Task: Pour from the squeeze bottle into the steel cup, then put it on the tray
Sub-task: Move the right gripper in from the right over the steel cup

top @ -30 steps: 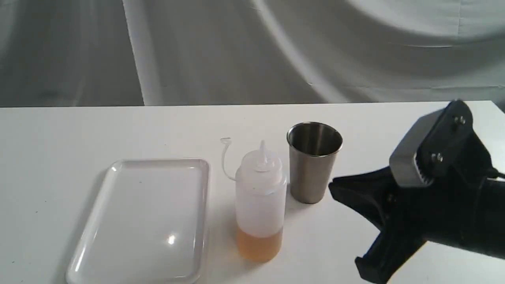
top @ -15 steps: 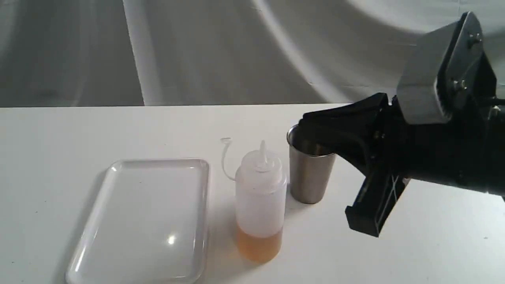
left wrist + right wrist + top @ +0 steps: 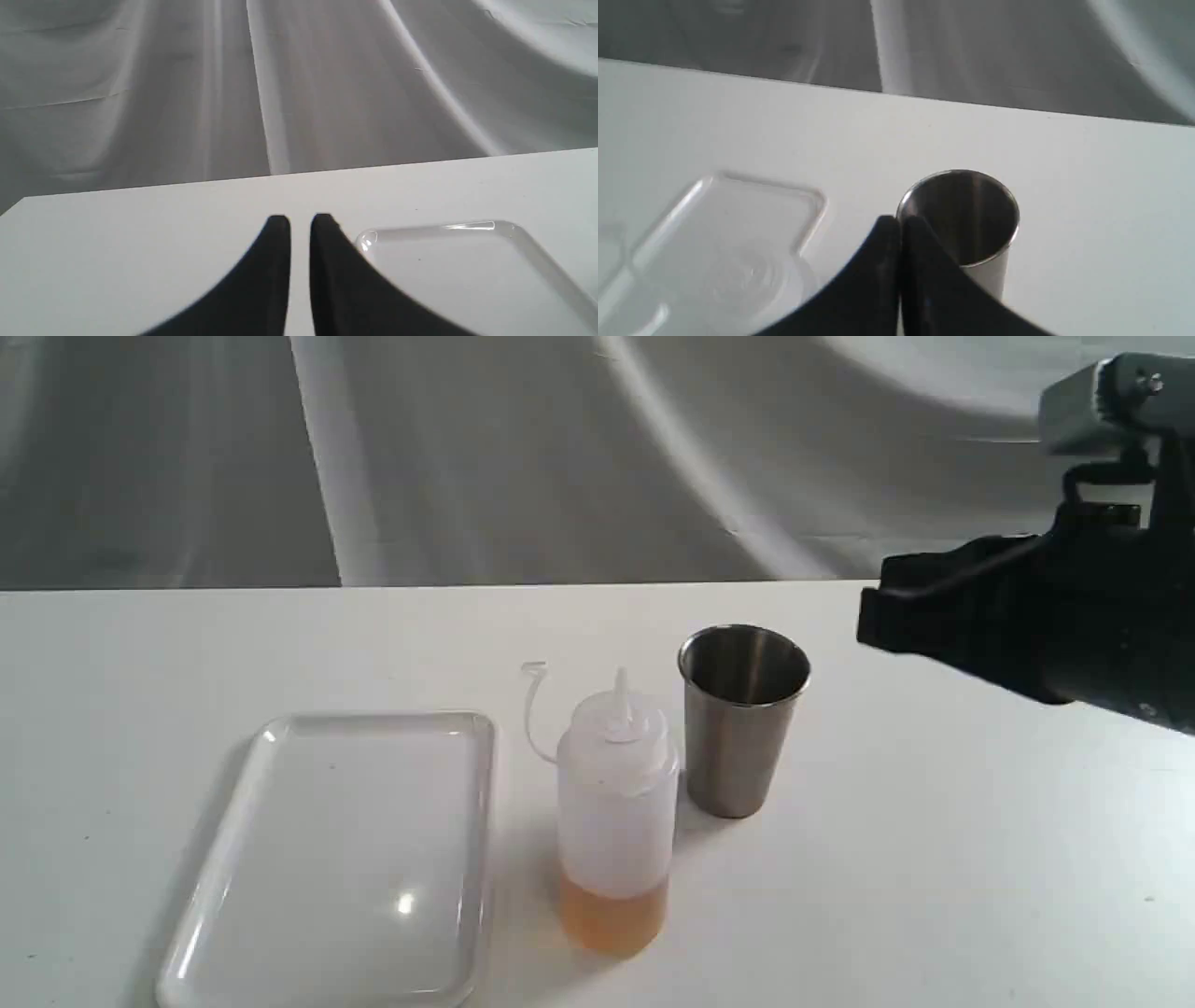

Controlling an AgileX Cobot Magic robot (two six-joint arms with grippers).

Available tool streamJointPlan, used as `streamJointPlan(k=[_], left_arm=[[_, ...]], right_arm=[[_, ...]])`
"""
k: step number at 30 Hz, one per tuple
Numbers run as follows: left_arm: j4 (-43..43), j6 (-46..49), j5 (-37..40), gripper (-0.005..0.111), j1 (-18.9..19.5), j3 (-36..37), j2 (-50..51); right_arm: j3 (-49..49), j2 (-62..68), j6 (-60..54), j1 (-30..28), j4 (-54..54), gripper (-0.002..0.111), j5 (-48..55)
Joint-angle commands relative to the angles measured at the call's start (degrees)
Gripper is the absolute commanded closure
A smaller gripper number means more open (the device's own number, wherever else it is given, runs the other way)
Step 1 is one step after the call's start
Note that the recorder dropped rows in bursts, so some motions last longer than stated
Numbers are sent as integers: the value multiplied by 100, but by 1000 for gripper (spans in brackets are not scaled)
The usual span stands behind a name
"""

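Note:
The closed fingers of the robot's right gripper point at the steel cup (image 3: 741, 722), so the gripper should pull back low, open them and approach the squeeze bottle's body (image 3: 617, 829) from in front.
The squeeze bottle (image 3: 616, 821) stands upright on the table with amber liquid at its bottom, its nozzle bare and the cap strap curling off to its left. Just behind and to its right stands the steel cup (image 3: 742, 719), upright with a dark inside. The white tray (image 3: 345, 859) lies flat to the bottle's left. My right gripper (image 3: 870, 607) hovers above the table to the right of the cup, touching nothing. In the right wrist view its fingers (image 3: 899, 221) are pressed together, in front of the cup (image 3: 962, 219). My left gripper (image 3: 300, 223) is raised out of the fixed camera's view, its fingers nearly together and holding nothing.
A white table (image 3: 934, 896) carries everything, and a grey draped cloth (image 3: 560, 457) hangs behind its far edge. In the right wrist view a blurred translucent shape (image 3: 747, 275), seemingly the bottle's top, lies before the tray (image 3: 752, 196).
My right gripper rose from low at the front right, swung up past the cup, then drew back to the right. Its fingers, spread wide earlier, are now together. Bottle, cup and tray stayed put.

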Motion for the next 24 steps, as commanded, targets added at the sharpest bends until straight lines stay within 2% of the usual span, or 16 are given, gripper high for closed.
streamJointPlan(k=[1, 2, 4, 6, 15, 20, 24], left_arm=[[4, -5, -9, 98, -28, 25, -27], [4, -5, -9, 98, -28, 25, -27], [4, -5, -9, 98, -28, 25, -27], [4, -16, -9, 98, -28, 25, -27], [4, -27, -9, 98, -28, 25, -27], [4, -27, -9, 98, -28, 25, -27], [4, -6, -9, 98, -28, 25, -27]], right_arm=[[5, -16, 2955, 234, -2450, 108, -602], [64, -16, 3460, 362, -3248, 108, -866], [277, -3, 3773, 583, -4551, 108, -1444], [525, 75, 3807, 724, -5080, 108, -1976], [1443, 1110, 4272, 870, -5042, 108, -3366], [1817, 1561, 4447, 936, -6007, 108, -4426], [2125, 1700, 4462, 1290, -6069, 108, -4849]])
